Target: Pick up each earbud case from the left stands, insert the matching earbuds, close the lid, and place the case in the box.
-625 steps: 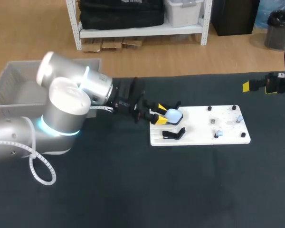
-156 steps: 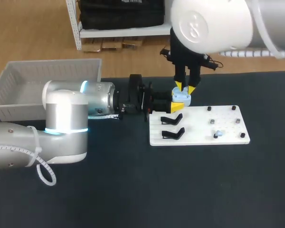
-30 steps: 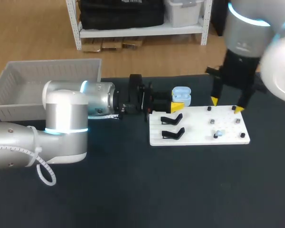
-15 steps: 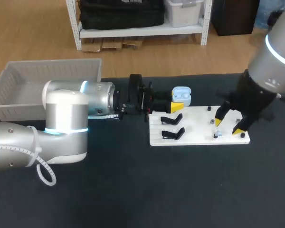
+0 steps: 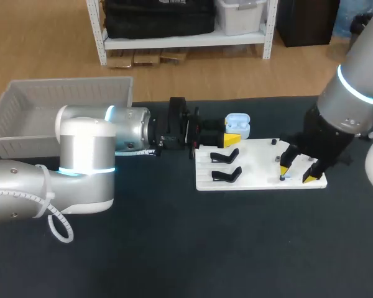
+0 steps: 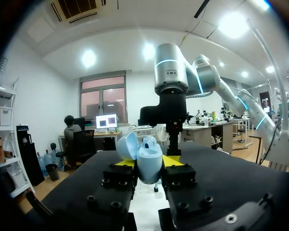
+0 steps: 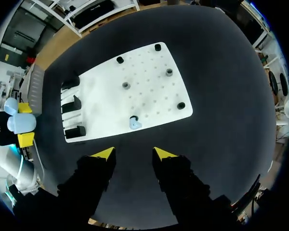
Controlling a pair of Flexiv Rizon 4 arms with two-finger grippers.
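I can see a black peg [image 7: 134, 117] sticking out a little behind the light blue earbud [image 7: 135, 124], so the earbud will come loose and leave the peg standing when I lift it.
My left gripper [image 5: 231, 138] holds a light blue earbud case [image 5: 237, 124] just behind the white board [image 5: 261, 167], shut on its sides. In the left wrist view the case [image 6: 148, 156] stands between the yellow fingertips [image 6: 125, 162] with its lid up. A small pale blue earbud [image 5: 286, 175] lies near the board's front right edge. My right gripper [image 5: 297, 173] hangs open right over it. In the right wrist view the earbud [image 7: 134, 123] sits just ahead of the open gripper [image 7: 134, 154], and the case [image 7: 21, 122] shows far off beside the board.
Three empty black stands [image 5: 225, 157] [image 5: 227, 174] sit on the board's left end. Small dark pegs [image 5: 278, 159] dot its right half. A grey basket [image 5: 25, 105] stands at the table's far left corner.
My right arm has come down and forward from behind the board to above the loose earbud, its fingers drawing slightly closer. The left arm has lifted the case and shifted it a little.
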